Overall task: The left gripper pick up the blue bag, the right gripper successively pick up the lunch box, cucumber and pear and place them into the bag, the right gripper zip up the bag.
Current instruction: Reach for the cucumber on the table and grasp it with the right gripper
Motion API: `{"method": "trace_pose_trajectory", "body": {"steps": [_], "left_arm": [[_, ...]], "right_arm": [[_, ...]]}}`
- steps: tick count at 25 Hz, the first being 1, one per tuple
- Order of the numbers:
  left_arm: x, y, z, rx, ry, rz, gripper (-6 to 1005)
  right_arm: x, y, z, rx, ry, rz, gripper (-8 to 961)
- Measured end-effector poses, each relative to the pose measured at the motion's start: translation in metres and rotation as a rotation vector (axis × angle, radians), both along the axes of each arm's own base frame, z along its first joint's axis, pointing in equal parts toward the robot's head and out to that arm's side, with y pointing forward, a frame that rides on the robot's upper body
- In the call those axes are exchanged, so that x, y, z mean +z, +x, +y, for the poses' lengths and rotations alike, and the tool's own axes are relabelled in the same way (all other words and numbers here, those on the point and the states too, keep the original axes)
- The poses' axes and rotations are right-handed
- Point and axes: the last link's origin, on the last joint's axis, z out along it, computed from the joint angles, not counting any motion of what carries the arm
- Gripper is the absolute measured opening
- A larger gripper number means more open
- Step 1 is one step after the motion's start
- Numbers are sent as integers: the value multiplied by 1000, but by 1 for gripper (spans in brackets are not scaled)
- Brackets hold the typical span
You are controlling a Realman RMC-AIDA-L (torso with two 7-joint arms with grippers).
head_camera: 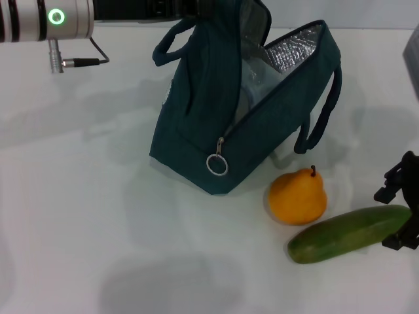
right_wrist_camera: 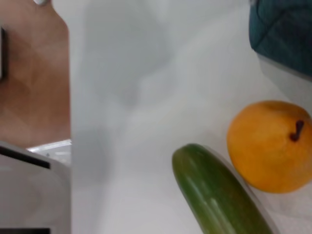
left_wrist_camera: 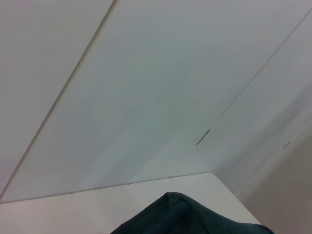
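Note:
My right gripper should keep moving in, as its open fingers line up across the cucumber's narrow width [head_camera: 394,217], clear of the pear, until they close around the cucumber's body [head_camera: 373,226].
The blue bag [head_camera: 196,124] stands open on the white table, its silver lining [head_camera: 294,49] showing. Its upper edge is pulled up to my left gripper [head_camera: 219,5] at the top of the head view, which is shut on it; bag fabric [left_wrist_camera: 195,217] also shows in the left wrist view. Inside the bag I see the pale, clear lunch box [head_camera: 256,85]. The pear [head_camera: 298,196] [right_wrist_camera: 270,146] sits in front of the bag, with the cucumber [head_camera: 347,234] [right_wrist_camera: 219,195] just beside it. My right gripper [head_camera: 404,210] is open, its fingers on either side of the cucumber's right end.
The zipper's ring pull [head_camera: 217,164] hangs at the bag's near corner. A loop handle [head_camera: 324,118] droops on the bag's right side. A grey part of my right arm shows at the far right edge. The white table [head_camera: 98,229] stretches left and forward.

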Motion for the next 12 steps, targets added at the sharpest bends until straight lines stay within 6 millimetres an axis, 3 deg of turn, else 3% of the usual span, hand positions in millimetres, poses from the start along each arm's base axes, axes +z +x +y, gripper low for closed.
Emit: {"method": "trace_pose_trajectory", "body": {"steps": [12], "left_arm": [[1, -1, 1, -16, 17, 14, 69]], "right_arm": [[-32, 9, 10, 91, 39, -99, 817]]}}
